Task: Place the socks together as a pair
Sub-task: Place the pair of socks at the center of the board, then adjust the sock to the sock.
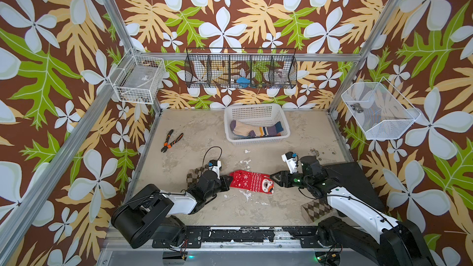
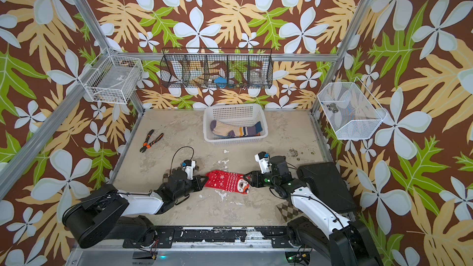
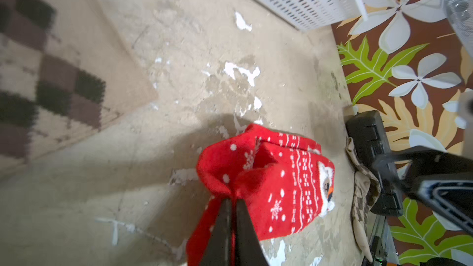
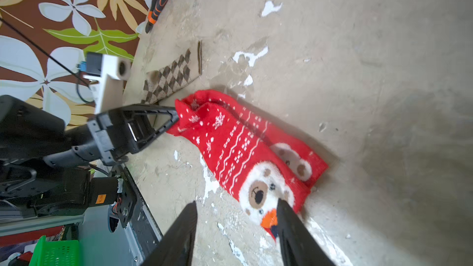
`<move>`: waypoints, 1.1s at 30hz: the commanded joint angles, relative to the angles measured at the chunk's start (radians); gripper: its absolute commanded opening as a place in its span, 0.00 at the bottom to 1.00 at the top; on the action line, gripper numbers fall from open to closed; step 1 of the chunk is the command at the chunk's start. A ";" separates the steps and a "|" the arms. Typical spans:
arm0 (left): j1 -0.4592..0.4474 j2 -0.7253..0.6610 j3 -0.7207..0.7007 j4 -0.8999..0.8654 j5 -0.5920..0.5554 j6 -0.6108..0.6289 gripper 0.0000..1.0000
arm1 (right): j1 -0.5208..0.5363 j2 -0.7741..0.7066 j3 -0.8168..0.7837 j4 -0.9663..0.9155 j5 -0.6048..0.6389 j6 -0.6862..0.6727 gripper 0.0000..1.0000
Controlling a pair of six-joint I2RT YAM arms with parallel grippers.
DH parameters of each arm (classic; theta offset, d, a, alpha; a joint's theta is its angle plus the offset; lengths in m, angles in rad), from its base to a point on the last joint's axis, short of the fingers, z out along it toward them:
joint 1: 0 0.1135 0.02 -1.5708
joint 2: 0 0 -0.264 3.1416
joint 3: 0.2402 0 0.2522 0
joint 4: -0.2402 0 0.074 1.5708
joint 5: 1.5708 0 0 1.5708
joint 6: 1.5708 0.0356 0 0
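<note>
The lower red sock (image 4: 311,163) sticks out beside the upper red sock's toe, so next my right gripper reaches farther over both toes (image 4: 291,189) and pinches them before it lifts.
Two red snowflake socks (image 1: 249,181) (image 2: 227,181) lie stacked in the middle of the table, bear-face toes to the right. My left gripper (image 3: 233,200) (image 1: 228,181) is shut on the cuff of a red sock (image 3: 281,182), bunching it. At the toe end my right gripper (image 4: 238,202) (image 1: 272,176) stands open, one finger (image 4: 289,223) over the toe of the upper sock (image 4: 238,144) and nothing pinched. One brown argyle sock (image 1: 195,172) lies partly under my left arm. Another (image 1: 316,209) lies by the right arm's base. A cream sock (image 1: 242,127) and a blue striped sock (image 1: 271,130) rest in the white basket (image 1: 256,110).
Orange-handled pliers (image 1: 172,140) lie at the back left of the table. A black case (image 1: 350,182) sits at the right edge behind my right arm. Wire baskets (image 1: 240,69) hang on the back and side walls.
</note>
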 commanded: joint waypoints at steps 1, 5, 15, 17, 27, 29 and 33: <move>0.003 -0.055 -0.005 -0.016 -0.079 0.047 0.00 | 0.010 0.001 -0.026 0.022 0.049 0.016 0.53; 0.002 -0.149 -0.009 -0.102 -0.107 0.089 0.23 | 0.009 0.020 -0.051 0.037 0.073 0.002 0.52; 0.002 -0.248 -0.002 -0.251 -0.219 0.182 0.58 | 0.029 0.191 -0.053 0.213 0.016 0.041 0.42; 0.003 -0.245 0.002 -0.263 -0.226 0.200 0.58 | 0.032 0.207 -0.044 0.219 0.018 0.040 0.29; 0.002 -0.176 0.047 -0.306 -0.242 0.248 0.59 | 0.032 0.151 0.071 0.070 0.100 -0.033 0.02; 0.002 -0.154 0.054 -0.303 -0.236 0.246 0.59 | 0.032 0.189 0.091 0.060 0.115 -0.053 0.03; 0.003 -0.120 0.067 -0.311 -0.225 0.248 0.59 | 0.033 0.260 0.078 0.089 0.101 -0.055 0.24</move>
